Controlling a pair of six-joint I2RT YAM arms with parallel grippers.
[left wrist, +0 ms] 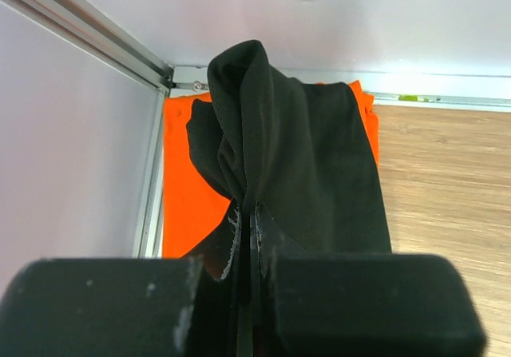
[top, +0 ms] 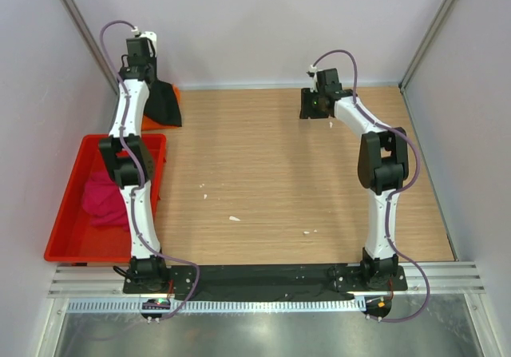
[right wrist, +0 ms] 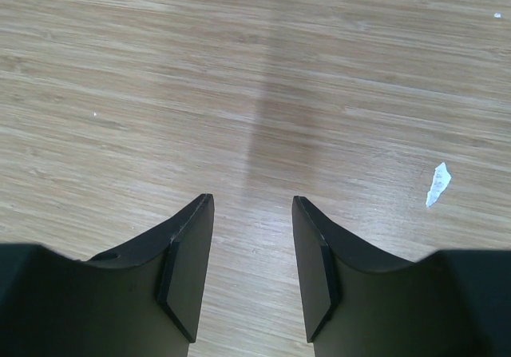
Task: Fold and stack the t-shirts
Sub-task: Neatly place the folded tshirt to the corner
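Note:
The black t-shirt's loose end (top: 166,108) is over the orange t-shirt. My left gripper should go on moving toward the corner and let go over the exposed orange strip (left wrist: 185,181).
My left gripper (left wrist: 250,213) is shut on the black t-shirt (left wrist: 295,157), which hangs from it over the orange t-shirt (left wrist: 182,189) lying flat in the far left corner. In the top view the black t-shirt (top: 162,105) drapes below the left gripper (top: 142,63), with a sliver of the orange t-shirt (top: 176,93) beside it. The magenta-pink t-shirt (top: 102,198) lies crumpled in the red tray (top: 156,145). My right gripper (right wrist: 251,205) is open and empty over bare wood at the far right (top: 313,103).
The red tray sits at the left edge beside the left arm. White scraps lie on the wooden table (top: 235,218) (right wrist: 437,183). Walls and metal rails (left wrist: 96,41) close in the far left corner.

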